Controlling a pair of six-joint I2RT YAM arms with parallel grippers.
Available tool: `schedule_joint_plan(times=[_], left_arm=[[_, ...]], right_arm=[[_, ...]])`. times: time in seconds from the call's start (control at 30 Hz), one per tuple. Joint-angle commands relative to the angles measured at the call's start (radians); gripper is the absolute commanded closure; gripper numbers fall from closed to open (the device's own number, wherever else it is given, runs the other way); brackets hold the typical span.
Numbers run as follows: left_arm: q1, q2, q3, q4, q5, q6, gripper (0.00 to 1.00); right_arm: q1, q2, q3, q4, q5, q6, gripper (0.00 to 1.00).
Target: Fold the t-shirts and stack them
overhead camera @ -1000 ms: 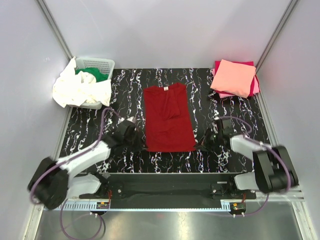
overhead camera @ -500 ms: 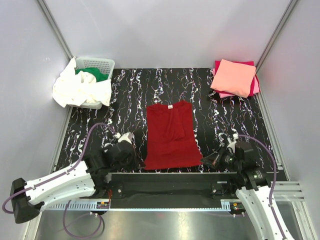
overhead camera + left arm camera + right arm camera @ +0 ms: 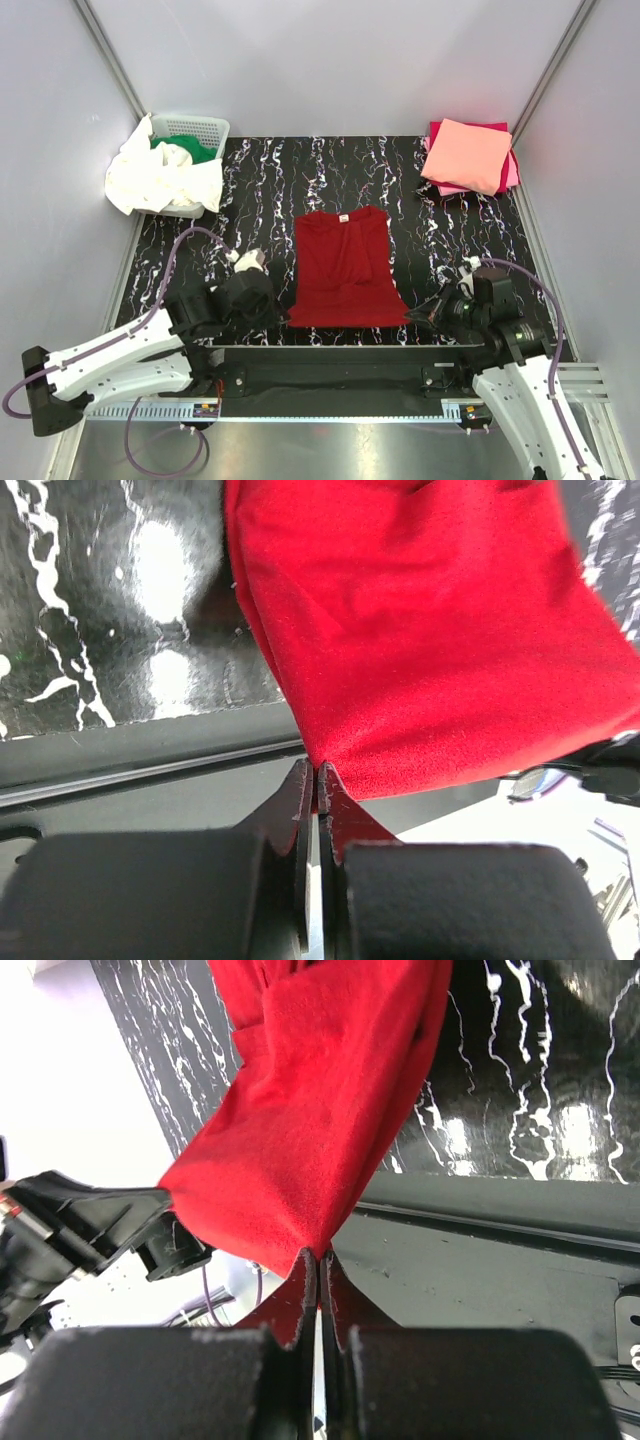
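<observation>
My left gripper is moving toward the collar with the dark red t-shirt's hem tight from corner to corner. It should keep going that way and let go once the hem covers the collar.
A dark red t-shirt lies lengthwise in the middle of the table, its hem at the near edge. My left gripper is shut on the hem's left corner, and my right gripper is shut on the right corner. Both corners are lifted and stretched over the table's front edge. A folded salmon pink t-shirt lies on a folded magenta one at the back right. A white t-shirt drapes over the basket's front, with a green one inside it.
The white lattice basket stands at the back left corner. Grey walls close in the table on three sides. The black marbled tabletop ends at a dark rail along the near edge, where both arm bases sit.
Both grippers have pulled back toward the near edge, dragging the dark red t-shirt toward me by its hem corners. The shirt's bottom edge has spread wider.
</observation>
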Motion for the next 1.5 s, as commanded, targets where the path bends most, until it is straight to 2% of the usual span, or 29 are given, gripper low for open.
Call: schedule_joint_plan(times=[0.0,0.23,0.47,0.63,0.87,1.37,1.47], left_arm=[[0.002,0.020,0.091,-0.070,-0.091,0.050,0.98],[0.105,0.113,0.207,-0.073,-0.048,0.169,0.97],[0.327,0.253,0.337,-0.042,0.065,0.364,0.98],[0.426,0.379,0.482,-0.041,0.131,0.468,1.00],[0.534,0.551,0.601,-0.001,0.219,0.521,1.00],[0.683,0.885,0.839,0.007,0.346,0.588,1.00],[0.708,0.996,0.960,-0.017,0.371,0.605,1.00]], right_arm=[[0.001,0.054,0.085,0.039,0.054,-0.047,1.00],[0.001,0.228,0.181,0.121,0.099,-0.084,1.00],[0.000,0.434,0.338,0.168,0.200,-0.171,1.00],[0.000,0.618,0.494,0.188,0.246,-0.233,1.00],[-0.012,0.816,0.629,0.225,0.295,-0.286,1.00],[-0.084,1.124,0.778,0.317,0.248,-0.314,1.00],[-0.103,1.235,0.853,0.326,0.222,-0.316,1.00]])
